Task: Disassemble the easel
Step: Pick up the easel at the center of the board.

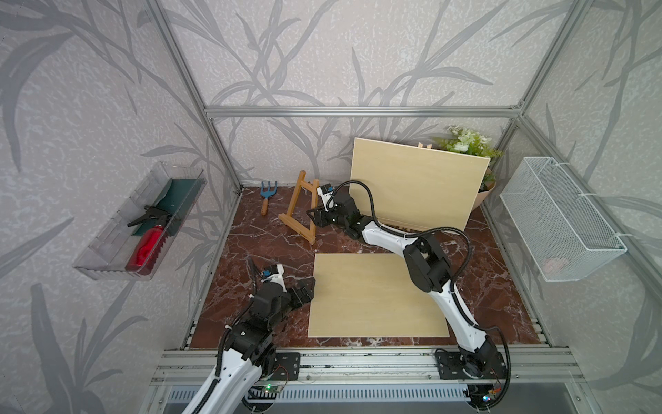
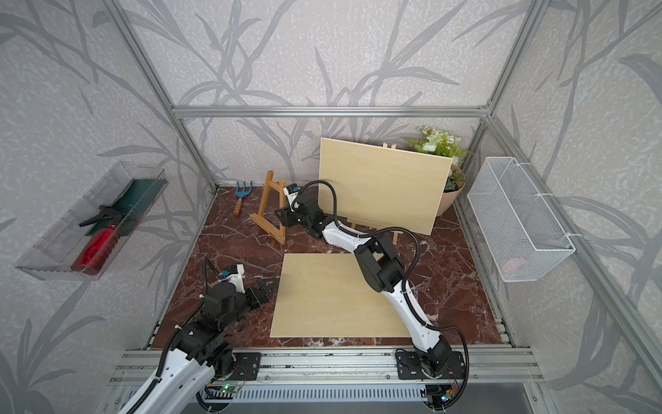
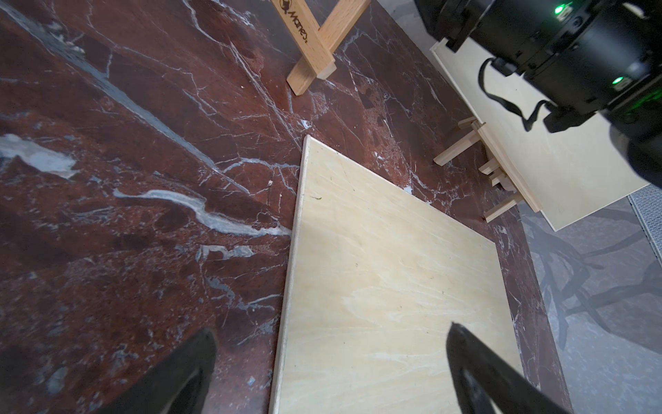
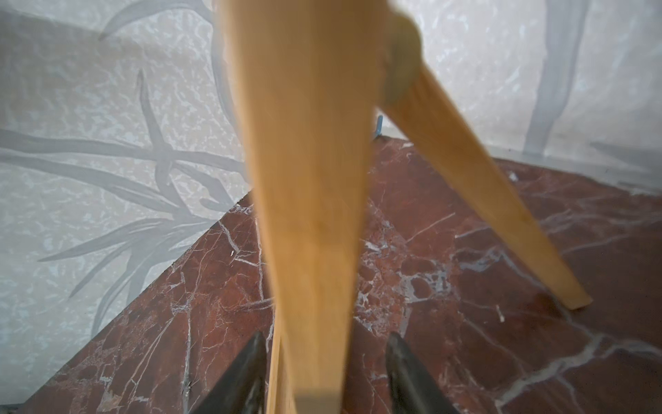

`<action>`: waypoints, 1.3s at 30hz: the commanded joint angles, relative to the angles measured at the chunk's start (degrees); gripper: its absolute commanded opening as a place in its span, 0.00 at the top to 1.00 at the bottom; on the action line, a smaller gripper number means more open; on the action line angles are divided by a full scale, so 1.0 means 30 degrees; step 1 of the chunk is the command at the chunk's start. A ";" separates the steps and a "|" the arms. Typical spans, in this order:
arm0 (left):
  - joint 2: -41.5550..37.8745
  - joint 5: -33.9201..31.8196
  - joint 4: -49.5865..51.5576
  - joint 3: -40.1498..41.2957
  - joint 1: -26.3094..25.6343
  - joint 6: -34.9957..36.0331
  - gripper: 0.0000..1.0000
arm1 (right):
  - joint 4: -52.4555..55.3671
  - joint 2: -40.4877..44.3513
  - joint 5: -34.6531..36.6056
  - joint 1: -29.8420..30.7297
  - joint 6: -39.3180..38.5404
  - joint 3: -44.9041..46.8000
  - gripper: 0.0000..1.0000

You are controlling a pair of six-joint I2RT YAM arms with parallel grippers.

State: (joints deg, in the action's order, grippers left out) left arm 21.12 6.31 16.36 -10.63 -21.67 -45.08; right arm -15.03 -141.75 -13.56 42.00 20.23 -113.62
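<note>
My right gripper needs to hold the front strut [image 1: 314, 198] while my left gripper pushes the easel's back leg [image 4: 488, 196] in from behind, because the leg spreads out behind the strut.
A small wooden easel [image 1: 297, 200] [image 2: 267, 204] stands empty at the back of the marble table, left of centre. My right gripper [image 1: 312, 218] [image 4: 326, 335] reaches it from the right. In the right wrist view its jaws straddle one easel [image 4: 308, 179] strut: one finger lies close against the wood, the other stands a gap away, so it is open. My left gripper [image 1: 308, 286] [image 3: 331, 328] hangs wide open and holds nothing, over the left edge of a pale board [image 1: 376, 294] [image 3: 394, 286] lying flat on the table.
A second pale board [image 1: 415, 182] leans on another easel [image 1: 424, 145] at the back right, in front of a flower bouquet [image 1: 465, 143]. A blue hand rake [image 1: 265, 195] lies at the back left. A white wire basket [image 1: 559, 218] hangs on the right wall, a clear tray [image 1: 107, 229] on the left.
</note>
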 commanded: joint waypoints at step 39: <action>0.9355 0.1136 0.0295 -1.1616 -0.0752 -0.1226 0.67 | -0.7197 0.8412 -0.5216 0.0239 -0.2379 0.9800 1.00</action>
State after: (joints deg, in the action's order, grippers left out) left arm 45.19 7.42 13.87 -35.83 -23.59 -49.54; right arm -26.09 -122.15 -24.71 42.65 14.68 -85.25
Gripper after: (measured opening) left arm 0.352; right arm 0.164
